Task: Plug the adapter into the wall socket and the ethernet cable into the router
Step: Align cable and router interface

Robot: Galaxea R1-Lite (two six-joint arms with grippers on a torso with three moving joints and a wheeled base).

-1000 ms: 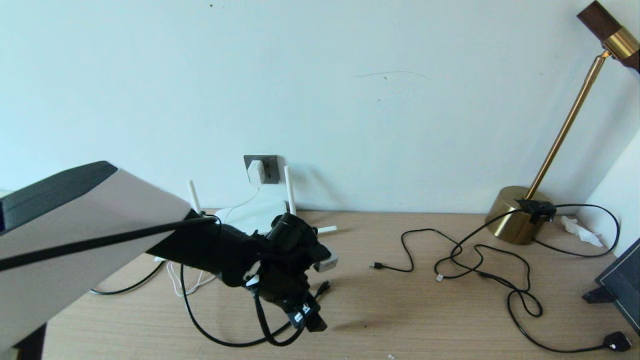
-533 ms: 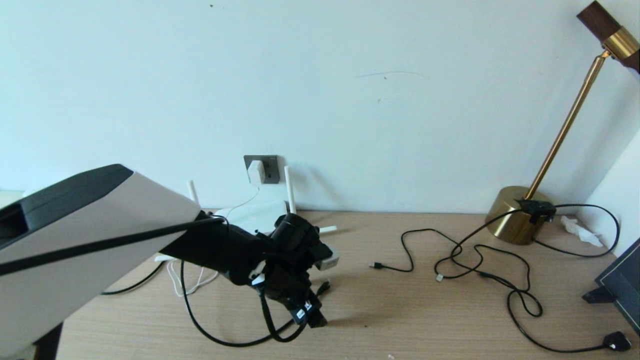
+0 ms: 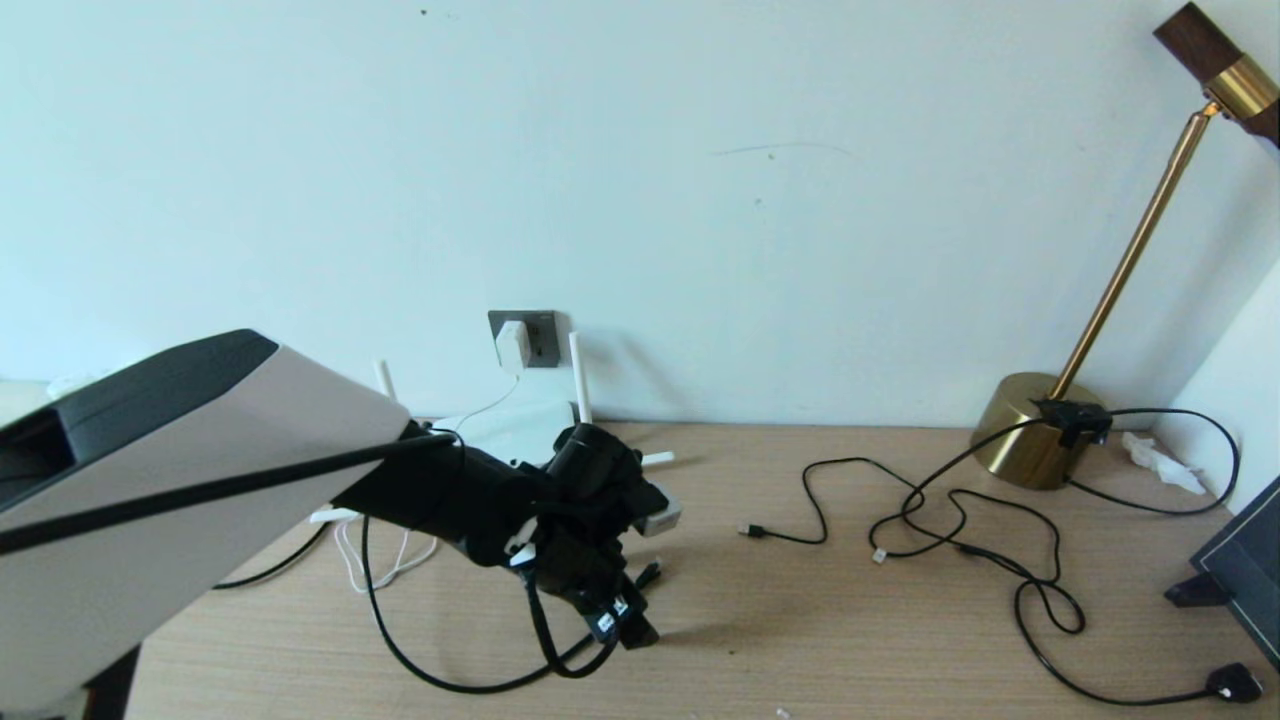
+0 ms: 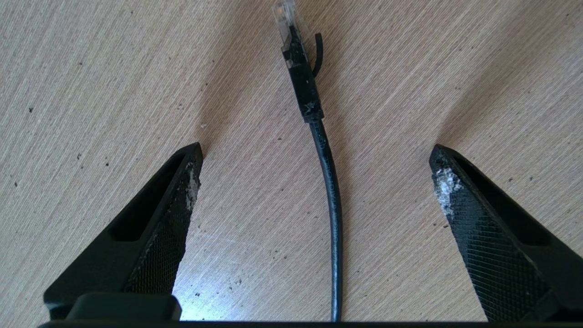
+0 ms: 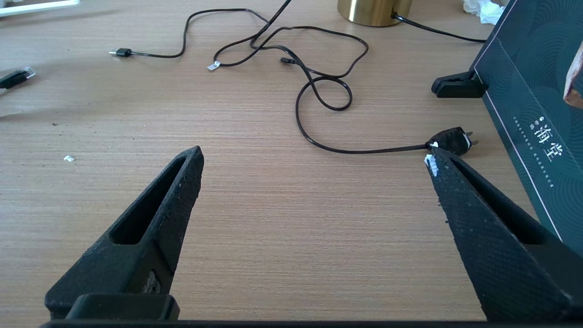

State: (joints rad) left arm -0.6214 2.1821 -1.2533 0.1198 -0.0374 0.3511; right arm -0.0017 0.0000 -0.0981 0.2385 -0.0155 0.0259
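My fingers are only a short piece (image 4: 320, 135) of the black ethernet cable from its plug (image 4: 304, 82), so the plug should stay pointing straight out when I lift the cable.
The white adapter (image 3: 512, 343) sits in the dark grey wall socket (image 3: 541, 337), its thin white cord dropping to the router (image 3: 500, 432). The white router lies against the wall, mostly hidden by my left arm; two upright antennas show. The black ethernet cable (image 4: 331, 196) lies on the table with its clear-clip plug (image 4: 291, 41) free. My left gripper (image 4: 314, 152) is open low over the table, and the cable runs between its fingers without touching them. My right gripper (image 5: 314, 157) is open over bare wood, out of the head view.
Thin black cables (image 3: 960, 520) sprawl over the right half of the table, ending in a black plug (image 5: 451, 140). A brass lamp base (image 3: 1030, 430) stands at the back right. A dark box (image 5: 524, 100) leans at the right edge.
My left arm has reached slightly further right and forward. Its gripper stays open over the ethernet cable.
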